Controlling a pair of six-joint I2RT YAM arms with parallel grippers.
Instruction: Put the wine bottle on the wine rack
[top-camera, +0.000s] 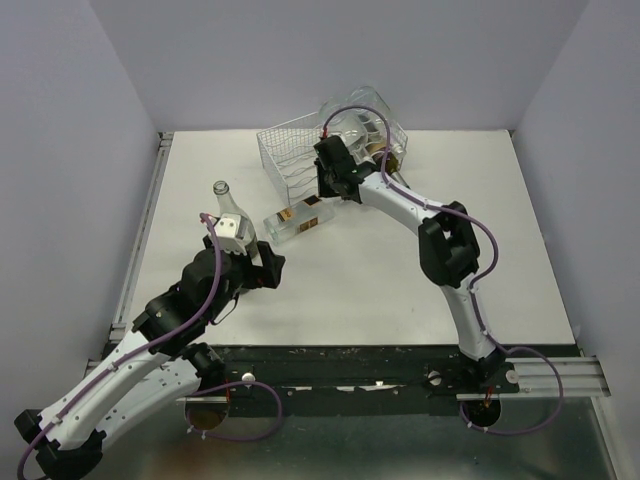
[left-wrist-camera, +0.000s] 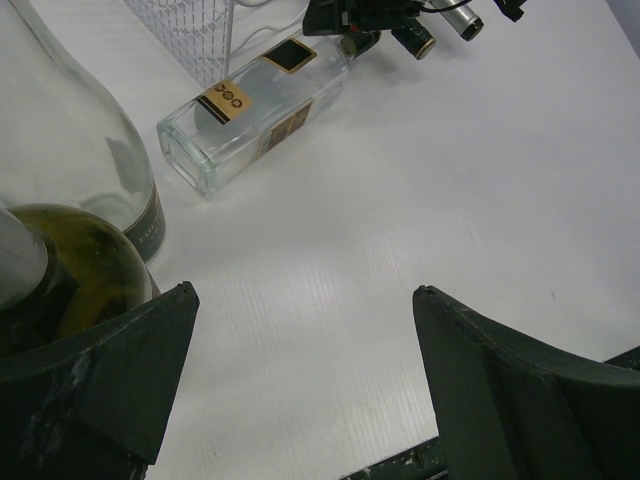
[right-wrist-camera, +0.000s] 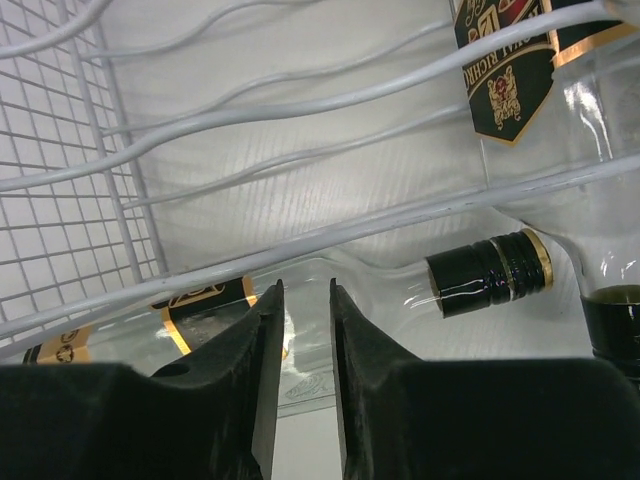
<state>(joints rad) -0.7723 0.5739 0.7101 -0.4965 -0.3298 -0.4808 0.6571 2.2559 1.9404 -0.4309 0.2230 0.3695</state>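
Next, my right gripper turns the bottle's neck (right-wrist-camera: 405, 286) away from the wine rack before it grips the bottle there, because the square clear bottle (top-camera: 298, 218) lies crosswise, close along the wine rack's front.
The wine rack (top-camera: 290, 155), a white wire basket, stands at the back middle, its wavy rows (right-wrist-camera: 300, 105) filling the right wrist view. A big clear bottle with a black label (right-wrist-camera: 510, 70) lies on it. An upright clear wine bottle (top-camera: 226, 203) stands left of centre, just left of my open left gripper (left-wrist-camera: 303, 290), with a dark olive bottle (left-wrist-camera: 80, 280) against the left finger. A square clear bottle (left-wrist-camera: 255, 105) lies on the table beside the rack. My right gripper (right-wrist-camera: 306, 285) hangs over its shoulder, jaws narrowly parted and holding nothing. Its black cap (right-wrist-camera: 490, 272) points right.
Two more capped bottle necks (left-wrist-camera: 415, 40) stick out by the rack near the right arm. Grey walls close in the white table (top-camera: 400, 270) on three sides. A metal rail (top-camera: 140, 230) runs along its left edge.
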